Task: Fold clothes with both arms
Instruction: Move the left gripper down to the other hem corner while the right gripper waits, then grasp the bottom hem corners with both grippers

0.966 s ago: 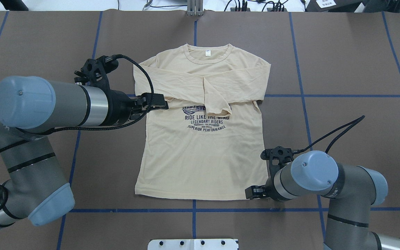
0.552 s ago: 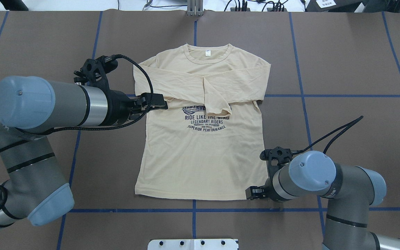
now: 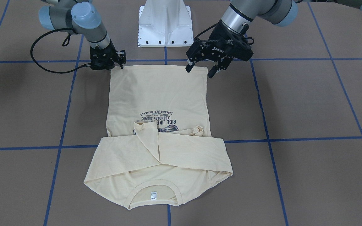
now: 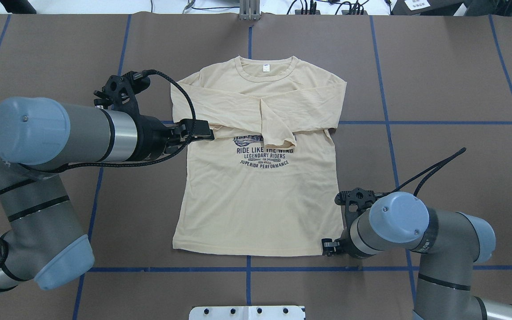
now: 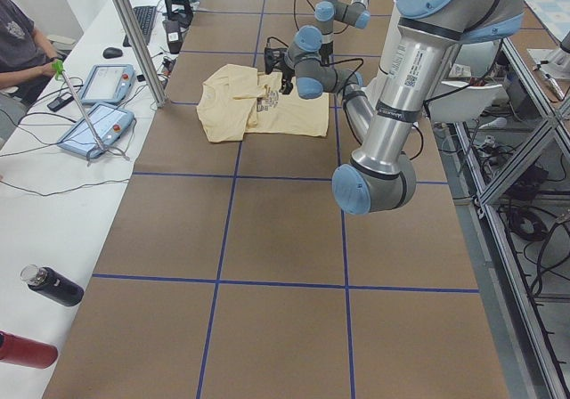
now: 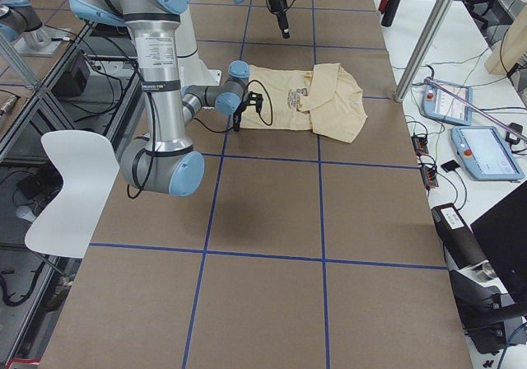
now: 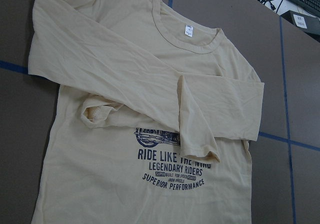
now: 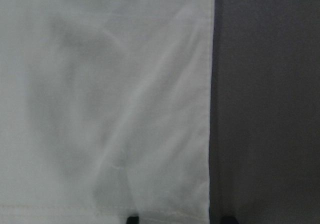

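Observation:
My gripper will fold the hem [image 3: 159,66] over. The folded sleeves reach out wider than it, so their outer edges [image 3: 222,156] will stick out on both sides.
The cream-yellow shirt [image 4: 256,200] lies flat and face up on the brown table, collar at the far side. Both sleeves are folded across the chest above the navy print [image 3: 157,116]. My left gripper [image 3: 199,72] hangs open well above the table, with nothing between its fingers. Its wrist view looks down on the collar and crossed sleeves [image 7: 150,84]. My right gripper [image 4: 326,246] is low at the hem's right corner. It is closing, and its two fingertips [image 8: 131,219] straddle the shirt's side edge [image 8: 209,109] without gripping it.
The white pedestal base [image 3: 165,25] stands just behind the hem. Blue tape lines [image 4: 389,122] grid the table. A side desk with tablets [image 5: 93,127], a metal pole [image 5: 134,34] and a seated person [image 5: 18,43] lies beyond the far edge. Bottles [image 5: 53,285] rest there.
My right gripper has shifted a little to the right at the hem's corner. The left arm and the shirt have barely moved.

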`<act>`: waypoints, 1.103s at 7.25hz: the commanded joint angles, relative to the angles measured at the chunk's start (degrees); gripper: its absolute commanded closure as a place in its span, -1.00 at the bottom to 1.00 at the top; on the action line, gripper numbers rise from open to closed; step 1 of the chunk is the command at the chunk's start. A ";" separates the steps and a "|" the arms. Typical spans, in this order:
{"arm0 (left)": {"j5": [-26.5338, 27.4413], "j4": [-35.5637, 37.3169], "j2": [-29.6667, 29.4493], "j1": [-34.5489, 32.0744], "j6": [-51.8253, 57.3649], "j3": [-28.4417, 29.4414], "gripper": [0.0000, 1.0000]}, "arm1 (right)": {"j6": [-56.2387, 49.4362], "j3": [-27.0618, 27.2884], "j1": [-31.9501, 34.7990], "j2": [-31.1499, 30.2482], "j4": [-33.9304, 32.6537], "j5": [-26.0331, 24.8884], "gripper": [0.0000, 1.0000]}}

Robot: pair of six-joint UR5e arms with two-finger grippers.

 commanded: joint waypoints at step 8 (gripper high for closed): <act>0.09 3.34 1.85 0.79 0.02 -0.09 -1.00 | 0.26 3.45 1.29 0.11 0.15 0.62 1.00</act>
